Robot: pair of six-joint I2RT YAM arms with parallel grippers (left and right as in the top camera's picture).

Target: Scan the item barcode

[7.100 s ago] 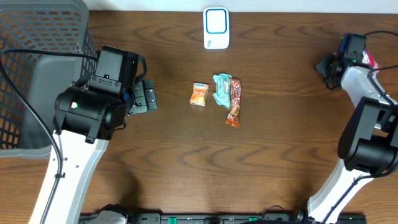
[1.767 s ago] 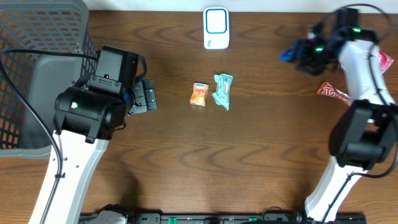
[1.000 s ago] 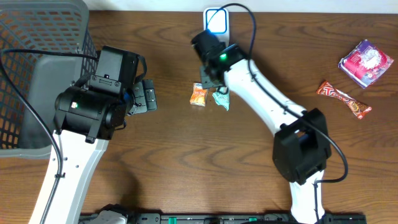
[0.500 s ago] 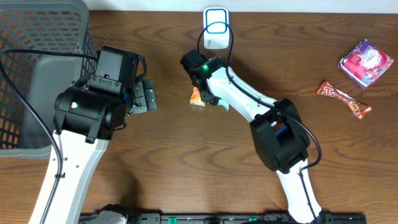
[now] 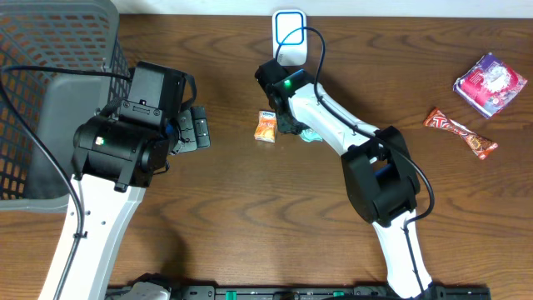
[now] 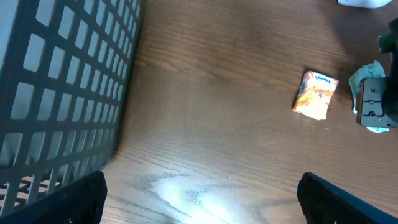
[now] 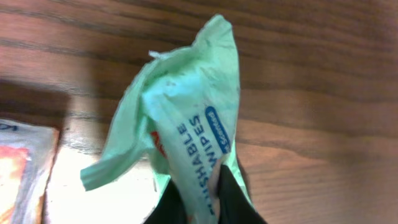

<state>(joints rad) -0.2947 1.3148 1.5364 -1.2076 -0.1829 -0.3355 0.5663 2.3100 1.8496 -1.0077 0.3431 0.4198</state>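
The green packet's wipes lettering [image 7: 200, 146] faces the wrist of the robot's right gripper, so the robot should put the packet down, flip it over and pick it up again before it scans the barcode.
My right gripper [image 7: 202, 204] is shut on a green flushable-wipes packet [image 7: 186, 124], pinching its lower end between the two dark fingers. From overhead, that gripper [image 5: 291, 125] sits at the table's middle with a bit of the green packet [image 5: 311, 133] showing beside it. A small orange snack packet [image 5: 266, 127] lies just to its left. The white and blue scanner [image 5: 289, 37] stands at the far edge. My left gripper [image 6: 202, 208] is open over bare wood, well left of the orange packet [image 6: 316, 94].
A dark mesh basket [image 5: 50, 100] fills the left side. A red candy bar [image 5: 460, 133] and a pink-purple packet [image 5: 491, 83] lie at the far right. In the left wrist view the basket wall [image 6: 56, 87] is close on the left.
My right arm has swung from the right side to the middle and its jaws have closed on the green packet. The left arm has not moved.
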